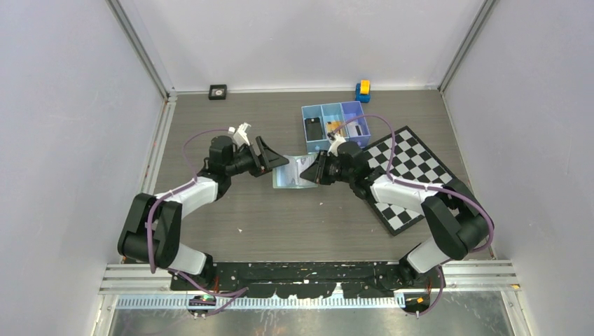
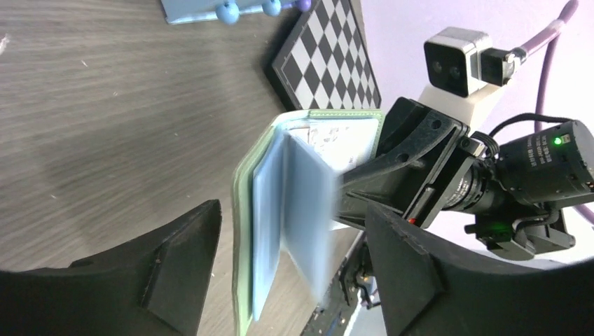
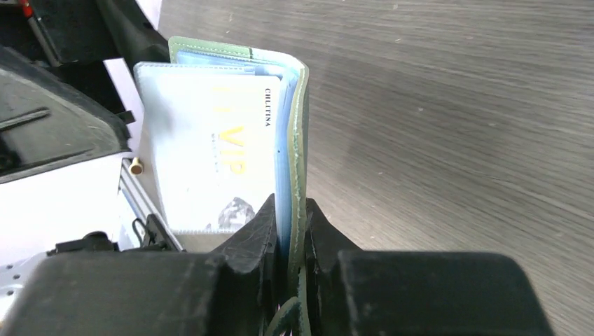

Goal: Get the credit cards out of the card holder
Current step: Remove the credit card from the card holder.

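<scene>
The green cover (image 3: 300, 143) is between the closed fingers of my right gripper, so my left gripper should first take hold of the blue leaves. Then my right gripper should open and pull the VIP card (image 3: 213, 147).
The sage-green card holder (image 1: 291, 178) is held up in the air, fanned open, between the two arms at mid-table. My right gripper (image 3: 291, 218) is shut on its green cover (image 3: 300, 140) and one blue leaf. A pale VIP card (image 3: 203, 154) sits in a clear sleeve left of that grip. My left gripper (image 2: 291, 259) is open, its fingers (image 2: 175, 266) either side of the blue leaves (image 2: 270, 217) without touching them. A black card (image 1: 313, 128) and a gold-orange card (image 1: 335, 127) lie in the blue tray.
The blue three-compartment tray (image 1: 350, 107) sits just behind the card holder. A checkerboard (image 1: 410, 178) lies under the right arm. A yellow-and-blue toy (image 1: 363, 90) and a small black square (image 1: 218, 92) rest by the back wall. White walls enclose the table.
</scene>
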Available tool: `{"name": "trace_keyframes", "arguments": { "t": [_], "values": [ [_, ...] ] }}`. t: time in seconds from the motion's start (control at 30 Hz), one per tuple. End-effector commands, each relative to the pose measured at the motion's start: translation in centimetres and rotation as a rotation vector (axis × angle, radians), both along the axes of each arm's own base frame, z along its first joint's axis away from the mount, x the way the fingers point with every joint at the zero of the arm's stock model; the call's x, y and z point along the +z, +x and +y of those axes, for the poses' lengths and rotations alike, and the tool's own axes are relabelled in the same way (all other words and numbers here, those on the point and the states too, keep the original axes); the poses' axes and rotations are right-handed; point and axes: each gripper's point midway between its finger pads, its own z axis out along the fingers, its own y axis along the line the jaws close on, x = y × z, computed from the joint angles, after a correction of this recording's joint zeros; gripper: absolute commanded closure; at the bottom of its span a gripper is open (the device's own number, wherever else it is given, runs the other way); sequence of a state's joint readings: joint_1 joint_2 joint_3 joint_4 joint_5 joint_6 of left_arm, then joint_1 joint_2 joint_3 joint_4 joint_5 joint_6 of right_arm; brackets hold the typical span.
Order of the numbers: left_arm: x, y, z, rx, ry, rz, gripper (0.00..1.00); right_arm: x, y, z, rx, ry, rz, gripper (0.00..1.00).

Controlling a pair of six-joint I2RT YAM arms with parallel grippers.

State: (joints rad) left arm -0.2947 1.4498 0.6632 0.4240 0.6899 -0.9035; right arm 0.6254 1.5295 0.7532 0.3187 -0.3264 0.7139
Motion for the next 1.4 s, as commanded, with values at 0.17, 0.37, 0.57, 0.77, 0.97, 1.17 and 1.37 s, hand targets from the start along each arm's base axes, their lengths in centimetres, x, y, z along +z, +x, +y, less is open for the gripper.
{"name": "trace_keyframes", "arguments": {
  "t": [0.17,0.37,0.57,0.77,0.97,1.17,1.37],
  "values": [
    [0.9,0.4,-1.0,-0.057,-0.113,-0.031,0.05,2.8,1.3,0.1,-0.029,0.048,-0.078,0.91],
    [0.5,0.4,-1.0,-0.063,-0.102,-0.016,0.27,3.1,1.2,0.0,-0.029,0.057,-0.086,0.91],
    [0.5,0.4,-1.1,-0.073,-0.104,-0.02,0.53,3.3,1.6,-0.4,-0.039,0.112,-0.062,0.92],
    [0.5,0.5,-1.1,-0.08,-0.106,-0.017,0.95,3.4,2.1,-0.9,-0.05,0.154,-0.042,0.92],
    [0.4,0.5,-1.0,-0.074,-0.1,-0.014,1.0,2.5,3.0,-2.7,-0.142,0.105,-0.023,0.75],
    [0.5,0.6,-0.8,-0.067,-0.104,-0.016,1.0,1.8,4.5,-6.8,-0.317,0.075,0.003,0.54],
    [0.6,0.5,-0.6,-0.055,-0.104,-0.026,0.97,4.6,4.1,-9.1,-0.358,0.075,-0.092,0.52]
  ]
}}
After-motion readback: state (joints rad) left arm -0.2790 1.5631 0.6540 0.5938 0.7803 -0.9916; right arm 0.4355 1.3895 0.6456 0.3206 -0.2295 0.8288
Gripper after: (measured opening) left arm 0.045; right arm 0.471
